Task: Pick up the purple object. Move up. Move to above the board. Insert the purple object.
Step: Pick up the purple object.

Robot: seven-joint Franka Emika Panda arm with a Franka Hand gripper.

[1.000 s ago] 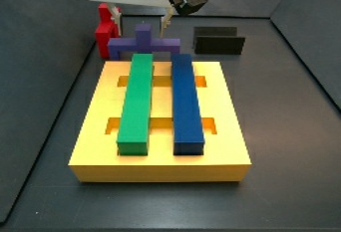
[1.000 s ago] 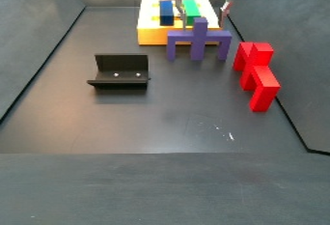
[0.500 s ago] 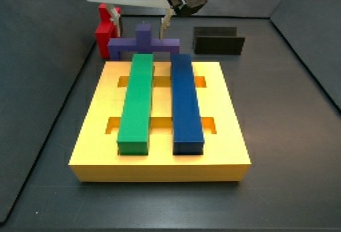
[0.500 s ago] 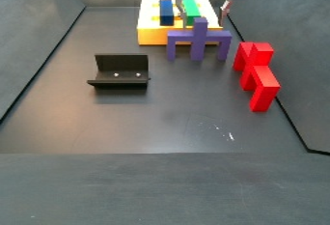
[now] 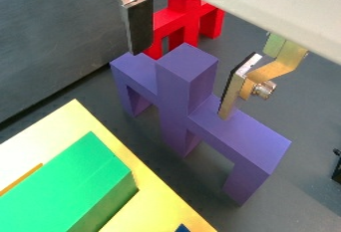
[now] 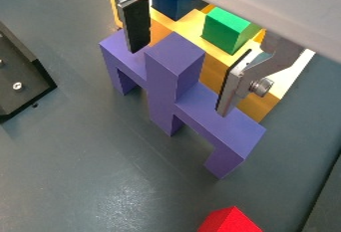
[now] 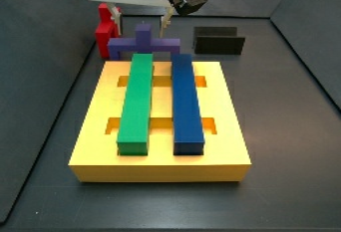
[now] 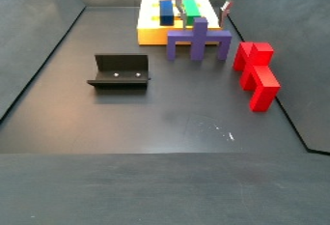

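I expect the purple object [image 7: 143,46] to sit across both the green and blue bars and sink its legs in when I insert it, because recesses [image 7: 209,125] are on either side of the bars.
The purple object [image 7: 144,45] is a cross-shaped block that stands on its legs on the floor, just behind the far end of the yellow board [image 7: 94,126]. It shows close up in both wrist views [image 5: 186,97] [image 6: 173,82]. My gripper [image 5: 186,57] hangs low over it, open, with one finger [image 5: 138,25] on each side of the raised centre and a gap on both sides. It also shows in a wrist view [image 6: 186,55] and in both side views [image 7: 163,21] [image 8: 207,13]. The board bears a green bar [image 7: 138,102] and a blue bar [image 7: 186,102].
A red block [image 8: 258,71] stands beside the purple object, also seen in a side view [image 7: 104,29]. The fixture [image 8: 119,72] stands on the dark floor away from the board, also in a side view [image 7: 218,42]. Dark walls [image 7: 306,57] enclose the floor.
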